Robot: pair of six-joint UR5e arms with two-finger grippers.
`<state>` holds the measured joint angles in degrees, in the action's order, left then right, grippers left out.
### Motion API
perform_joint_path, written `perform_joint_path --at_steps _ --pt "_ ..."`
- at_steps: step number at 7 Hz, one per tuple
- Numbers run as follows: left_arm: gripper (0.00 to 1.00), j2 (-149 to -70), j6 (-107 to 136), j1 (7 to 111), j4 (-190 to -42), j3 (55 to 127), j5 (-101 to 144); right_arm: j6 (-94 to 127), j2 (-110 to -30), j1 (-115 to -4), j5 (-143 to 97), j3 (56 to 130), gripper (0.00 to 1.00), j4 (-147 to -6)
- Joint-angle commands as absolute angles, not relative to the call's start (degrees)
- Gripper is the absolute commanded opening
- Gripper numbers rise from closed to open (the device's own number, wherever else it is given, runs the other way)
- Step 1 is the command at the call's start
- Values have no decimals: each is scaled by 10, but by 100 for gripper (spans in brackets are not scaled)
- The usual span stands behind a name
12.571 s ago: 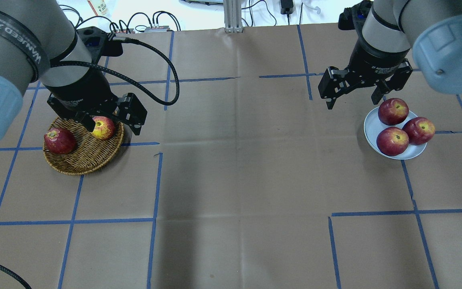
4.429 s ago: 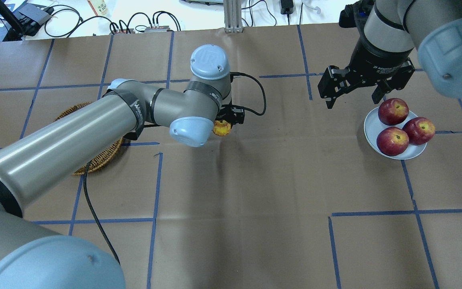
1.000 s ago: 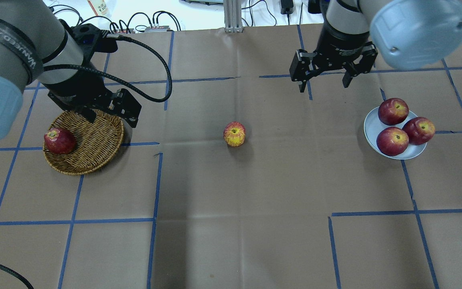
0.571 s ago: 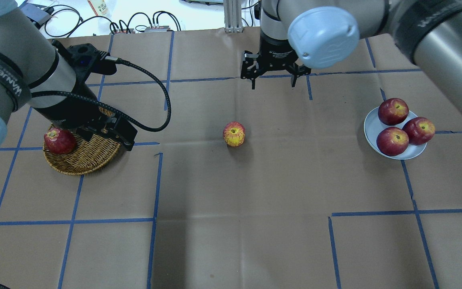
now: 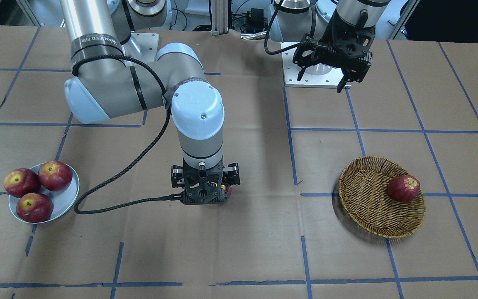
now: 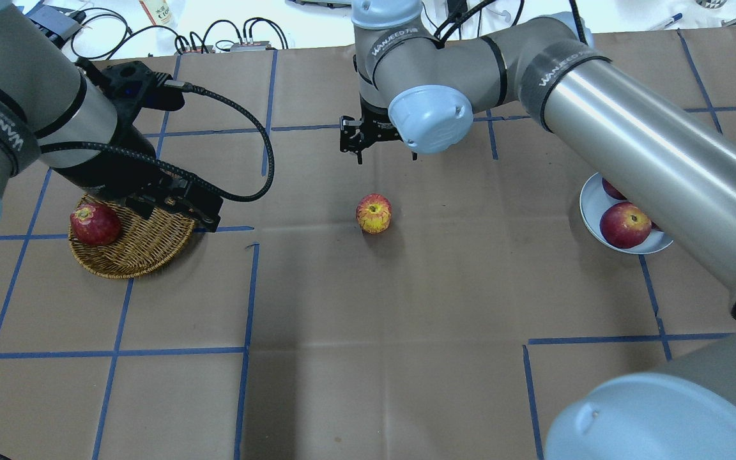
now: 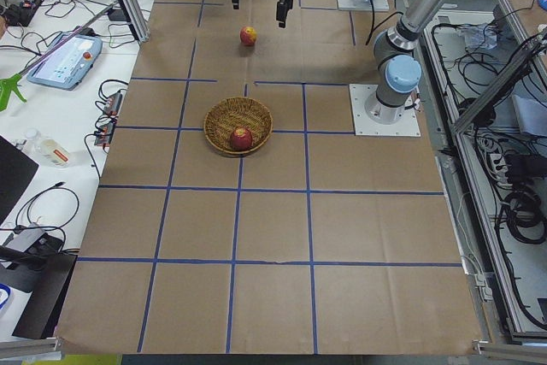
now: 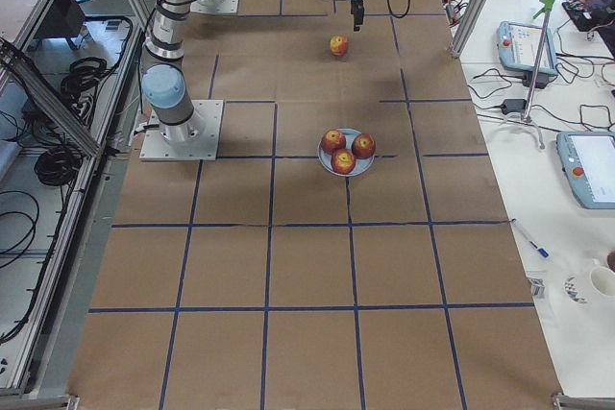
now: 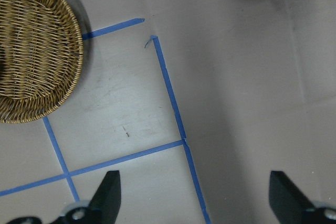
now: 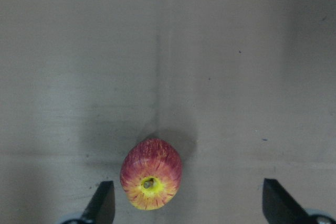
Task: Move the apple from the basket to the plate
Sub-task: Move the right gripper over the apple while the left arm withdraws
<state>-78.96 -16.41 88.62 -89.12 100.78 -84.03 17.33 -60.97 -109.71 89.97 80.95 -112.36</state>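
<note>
I expect the streaky pink-red apple (image 10: 151, 174) to stay propped on top of the dark red ones when I lower it, because the dark red apples crowd together (image 5: 38, 189) on the plate.
The apple (image 6: 374, 213), streaky pink-red with a yellow stem patch, stands on the brown paper in the middle of the table, outside the basket (image 6: 131, 249) and the plate (image 6: 591, 204). My right gripper (image 6: 386, 155) is open and hovers above it. In the right wrist view the apple (image 10: 151, 174) lies below the open gripper (image 10: 190, 205), nearer the left finger. In the front view the right gripper (image 5: 205, 193) hides most of it. My left gripper (image 6: 177, 216) is open and empty, raised near the basket's right rim, and shows in the front view (image 5: 320, 82).
A darker red apple (image 6: 94, 224) lies at the basket's left side. The plate (image 5: 67, 199) holds three dark red apples (image 5: 35, 207); my right arm hides part of them in the overhead view. The left arm's black cable (image 6: 259, 166) loops over the table.
The left gripper carried the apple from the basket to the table's middle, let go and drew back. The right arm has swung left from beside the plate to over the apple.
</note>
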Motion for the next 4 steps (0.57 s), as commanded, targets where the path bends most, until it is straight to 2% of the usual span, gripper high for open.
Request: perform_joint_path --at_steps 1,2,4 --pt "99 -796 -125 888 -884 997 -898 171 -588 -1100 900 871 100 -1240" --pt "99 -802 -112 888 -884 988 -908 177 -590 -1100 899 894 100 -1259" --pt "99 -864 -103 896 -879 936 -892 182 -580 -1117 899 910 100 -1277"
